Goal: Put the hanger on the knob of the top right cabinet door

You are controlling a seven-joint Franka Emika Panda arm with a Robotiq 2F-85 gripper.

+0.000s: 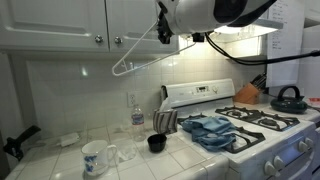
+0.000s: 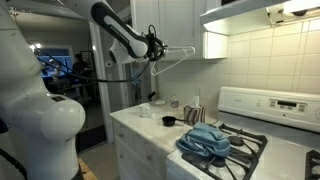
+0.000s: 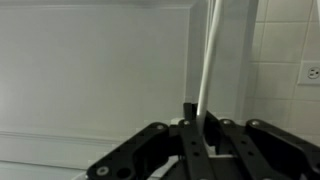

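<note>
The hanger's long bar (image 1: 150, 63) slants in front of the cabinet, so my gripper should turn the hanger closer to level before bringing it to the door's knob (image 1: 118, 40).
The hanger (image 1: 140, 57) is a thin pale wire triangle, held up in front of the white upper cabinets. It also shows in an exterior view (image 2: 172, 60), tilted, and in the wrist view (image 3: 208, 60) as a pale rod rising from the jaws. My gripper (image 3: 200, 125) is shut on the hanger; it appears in both exterior views (image 1: 163, 32) (image 2: 152, 46). Two small cabinet door knobs (image 1: 116, 41) sit at the lower edge of the upper doors, left of my gripper. The hanger's hook end is hidden by my gripper.
A tiled counter (image 1: 60, 160) carries a mug (image 1: 95, 157), a plastic bottle (image 1: 137, 113) and a black cup (image 1: 155, 143). A white stove (image 1: 250, 125) holds a blue cloth (image 1: 212, 130), and a kettle (image 1: 289, 97) sits beside it. A range hood (image 2: 250, 12) hangs above.
</note>
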